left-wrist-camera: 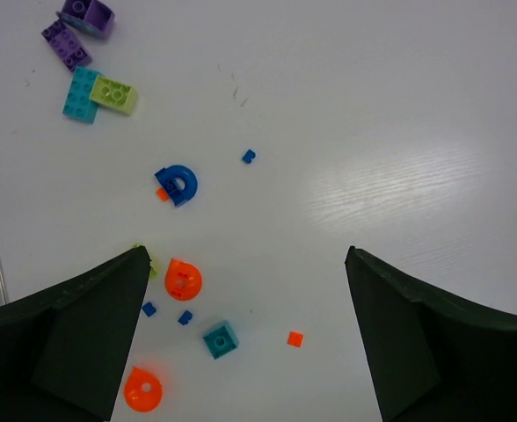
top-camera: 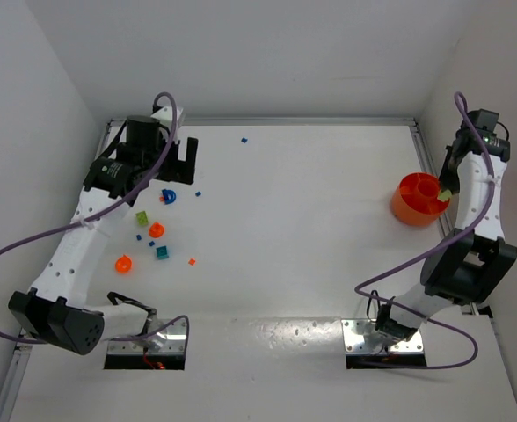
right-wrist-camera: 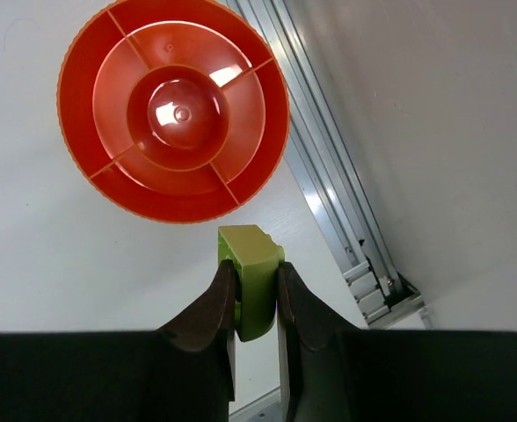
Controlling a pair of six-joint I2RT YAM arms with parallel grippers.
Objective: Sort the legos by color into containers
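Observation:
The lime block is clear of the orange round piece [top-camera: 156, 229], so my left gripper should go on toward that block [top-camera: 142, 218] and close its open fingers around it.
My left gripper [top-camera: 178, 176] [left-wrist-camera: 248, 255] hangs open over a scatter of pieces at the left of the table. Below it lie tiny legos: an orange speck [left-wrist-camera: 294, 338], blue specks [left-wrist-camera: 185, 317] and another blue speck [left-wrist-camera: 249, 156]. Among them sit a curved blue block [left-wrist-camera: 179, 185], two round orange ones [left-wrist-camera: 184, 280] and a square teal one [left-wrist-camera: 220, 339]. My right gripper [right-wrist-camera: 257, 281] [top-camera: 446, 189] is shut on a small lime piece [right-wrist-camera: 251, 251], held just beside the big orange bowl [right-wrist-camera: 69, 105] [top-camera: 412, 209].
Purple [left-wrist-camera: 65, 44], teal [left-wrist-camera: 83, 94] and lime [left-wrist-camera: 114, 94] blocks cluster at the far left. A lone blue speck [top-camera: 243, 139] lies near the back wall. A metal rail [right-wrist-camera: 329, 167] runs along the table's right edge by the bowl.

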